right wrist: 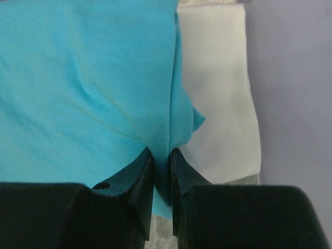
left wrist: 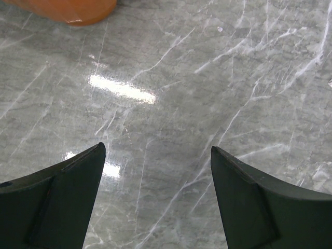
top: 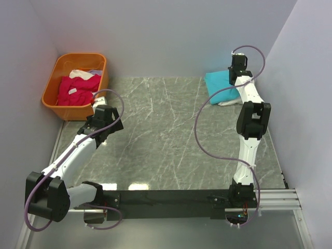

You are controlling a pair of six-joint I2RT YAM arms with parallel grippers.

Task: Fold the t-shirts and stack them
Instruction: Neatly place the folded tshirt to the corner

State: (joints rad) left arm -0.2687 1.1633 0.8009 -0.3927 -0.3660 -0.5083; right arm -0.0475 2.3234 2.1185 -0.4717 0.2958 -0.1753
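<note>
My right gripper should go on pulling the turquoise t-shirt's gripped edge toward the wall (top: 284, 88) until it covers more and then let go, because the white t-shirt (right wrist: 223, 104) shows past that edge.
A turquoise t-shirt (top: 220, 85) lies folded at the far right of the table, on top of a white t-shirt (top: 228, 101). My right gripper (right wrist: 161, 155) is shut on an edge of the turquoise t-shirt (right wrist: 88, 83); the white t-shirt (right wrist: 220, 93) shows beside it. Magenta-pink t-shirts (top: 75, 88) sit in the orange basket (top: 54, 98) at the far left. My left gripper (left wrist: 155, 155) is open and empty, just above bare table near the basket.
The orange basket's corner (left wrist: 72, 10) shows at the top left of the left wrist view. Grey walls close in the table on the left, back and right. A white cloth (top: 80, 73) lies in the basket behind the pink shirts.
</note>
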